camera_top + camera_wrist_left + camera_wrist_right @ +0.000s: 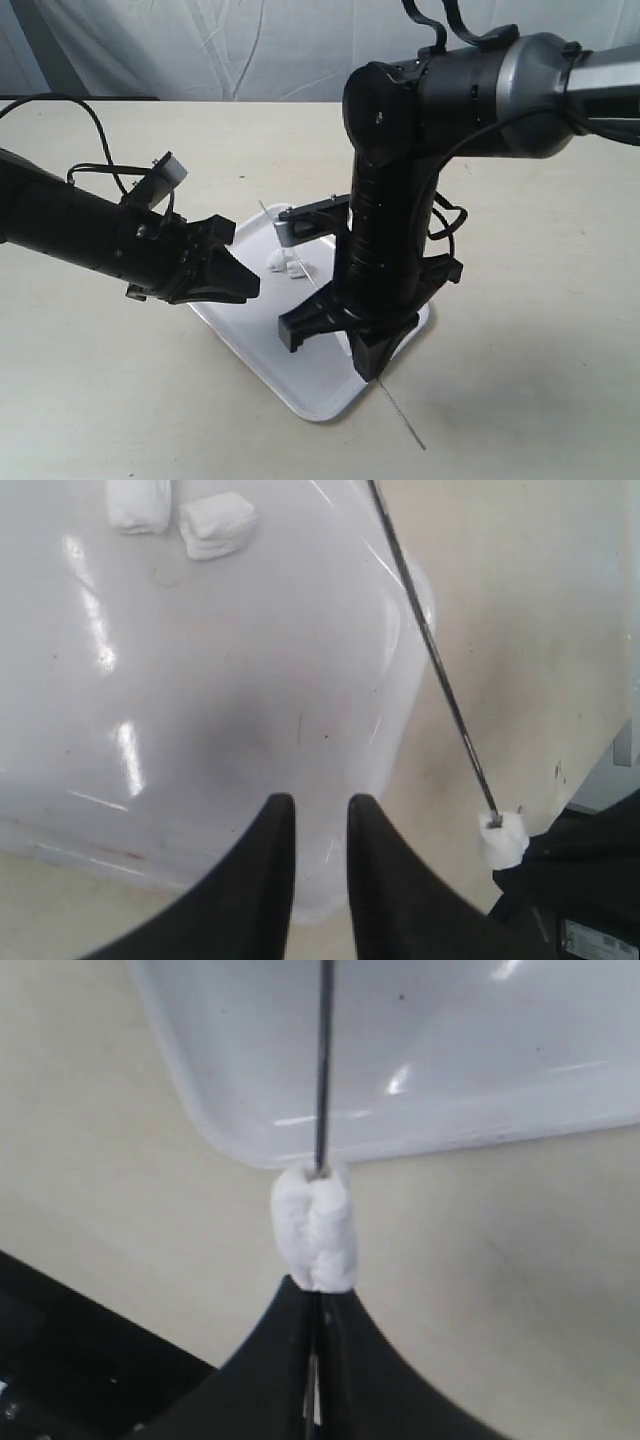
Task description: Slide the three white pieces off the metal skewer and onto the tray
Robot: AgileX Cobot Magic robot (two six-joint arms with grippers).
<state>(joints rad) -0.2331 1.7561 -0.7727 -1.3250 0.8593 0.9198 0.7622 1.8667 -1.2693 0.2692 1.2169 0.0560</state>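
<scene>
Next, my left gripper pinches the third white piece (315,1228) where it rests against my right gripper's fingers, then slides it toward the skewer's loose end (263,205).
Two of the white pieces (287,265) lie loose on the tray (300,385); in the left wrist view they are side by side (140,505) (215,525). The third white piece (315,1225) still sits on the metal skewer (322,1060), pressed against the tips of my right gripper (318,1285), which is shut on the skewer. In the exterior view the right gripper (372,370) stands at the tray's near right edge, and the skewer (405,422) pokes out past it over the table. My left gripper (245,285) hovers over the tray's left side, fingers (275,825) slightly apart and holding nothing.
The tray (200,680) rests on a beige tabletop (520,380). A white curtain hangs behind the table. The bulky right arm (390,230) rises over the tray's right half and hides part of it.
</scene>
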